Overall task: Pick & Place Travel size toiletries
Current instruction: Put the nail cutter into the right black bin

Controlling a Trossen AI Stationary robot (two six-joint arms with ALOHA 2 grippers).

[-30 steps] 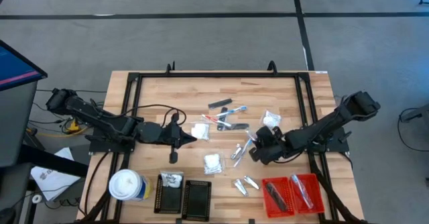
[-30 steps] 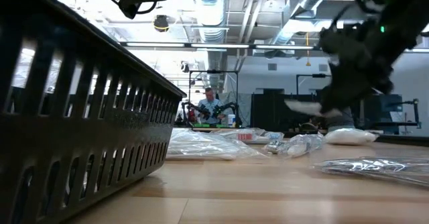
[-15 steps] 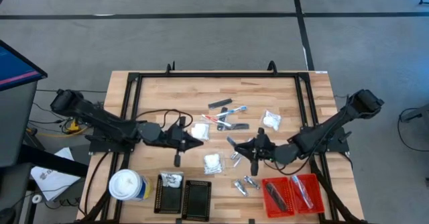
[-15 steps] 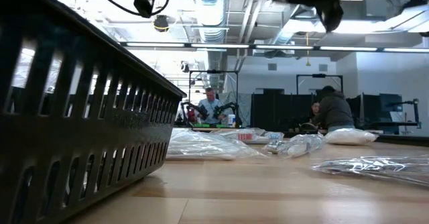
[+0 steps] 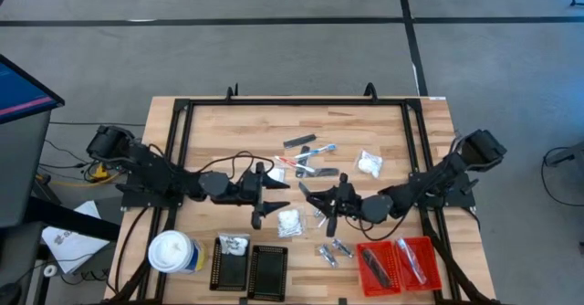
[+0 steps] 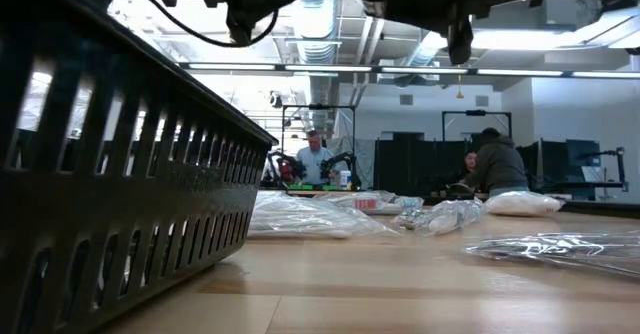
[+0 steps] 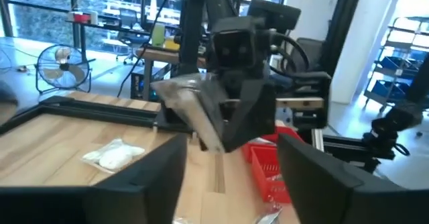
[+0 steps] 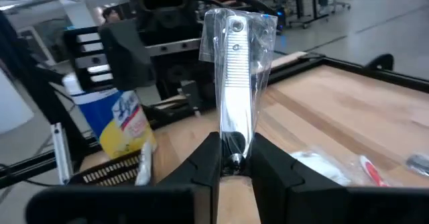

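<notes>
My left gripper should first take the packet's loose end (image 8: 238, 28), because the empty black tray (image 5: 268, 273) stands on my left gripper's side while my right gripper is holding the packet.
My right gripper (image 5: 308, 196) points level over the table's middle, shut on a clear packet (image 8: 236, 56) that holds a silvery nail clipper. My left gripper (image 5: 272, 198) faces it from the table's left, open, its fingers (image 7: 144, 174) wide apart and short of the packet (image 7: 191, 110). White puffy packets (image 5: 288, 220) (image 5: 369, 164), thin sticks (image 5: 308, 157) and silvery sachets (image 5: 334, 250) lie flat on the wood. My right gripper pinches the packet's near end (image 8: 234, 142) between its two fingers (image 8: 206, 162). The fingers run level from the table's right, along the packet. The packet sticks out past the fingertips toward my left gripper, lifted clear of the table.
Two red trays (image 5: 399, 264) stand at the near right, one holding dark bars. Two black trays (image 5: 251, 268) and a white-topped canister (image 5: 173, 253) stand at the near left. A black frame (image 5: 297, 101) borders the table. People show in the room beyond.
My right gripper has risen from the table with the packet, tipped from pointing down to level, and gone toward the table's left. My left gripper has gone toward the table's right, closer to the right gripper, and has opened.
</notes>
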